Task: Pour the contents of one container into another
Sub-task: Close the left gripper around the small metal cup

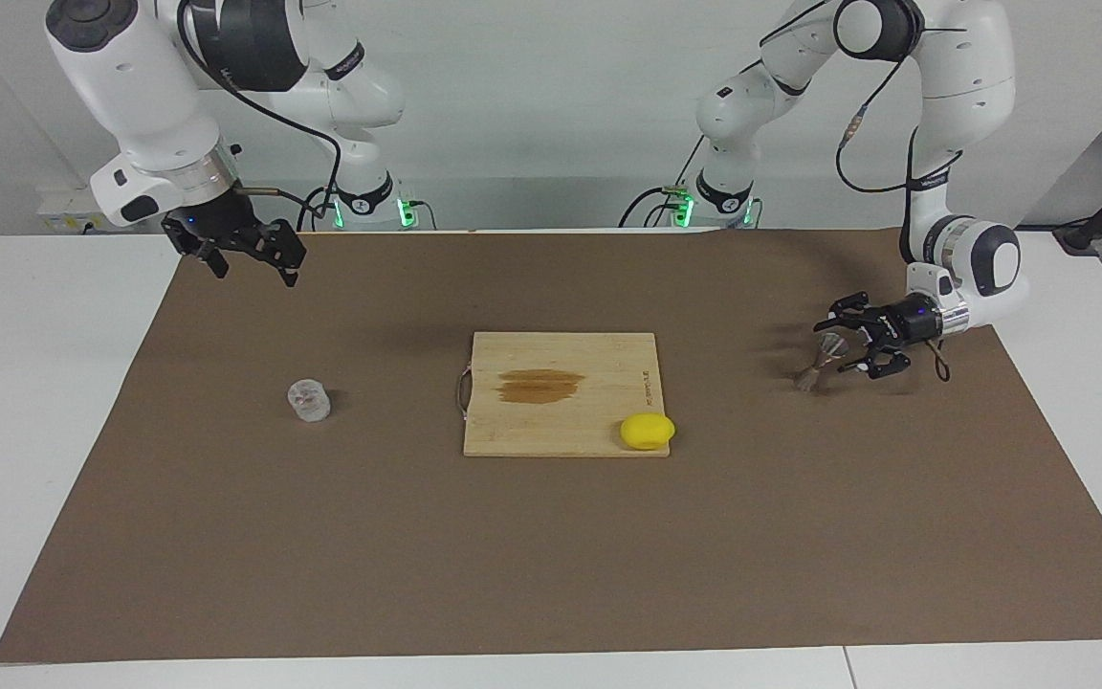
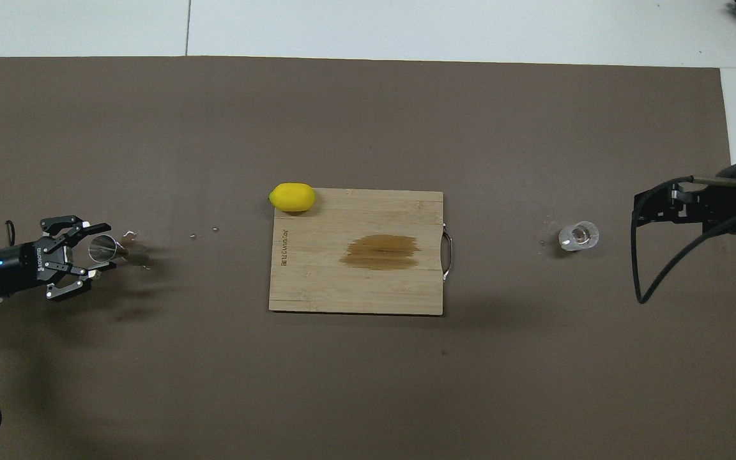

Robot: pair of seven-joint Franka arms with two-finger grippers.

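The dark stain (image 2: 381, 252) on the cutting board looks like soaked-in liquid, so I expect the clear squat cup (image 2: 578, 236) to drip a bit there as I pour.
The clear squat cup (image 1: 308, 400) (image 2: 578, 236) stands on the brown mat toward the right arm's end of the table. The silvery hourglass jigger (image 1: 819, 360) (image 2: 105, 248) stands on the mat toward the left arm's end. My left gripper (image 1: 846, 339) (image 2: 99, 249) lies low and level, open, with one finger on each side of the jigger's upper cone and a narrow gap still showing. My right gripper (image 1: 247, 255) (image 2: 648, 208) hangs open in the air over the mat beside the cup and holds nothing.
A wooden cutting board (image 1: 561, 421) (image 2: 355, 287) with a dark stain and a metal handle lies mid-table. A yellow lemon (image 1: 648, 431) (image 2: 292, 197) rests at the board's corner toward the left arm's end, away from the robots. A few small specks lie on the mat near the jigger.
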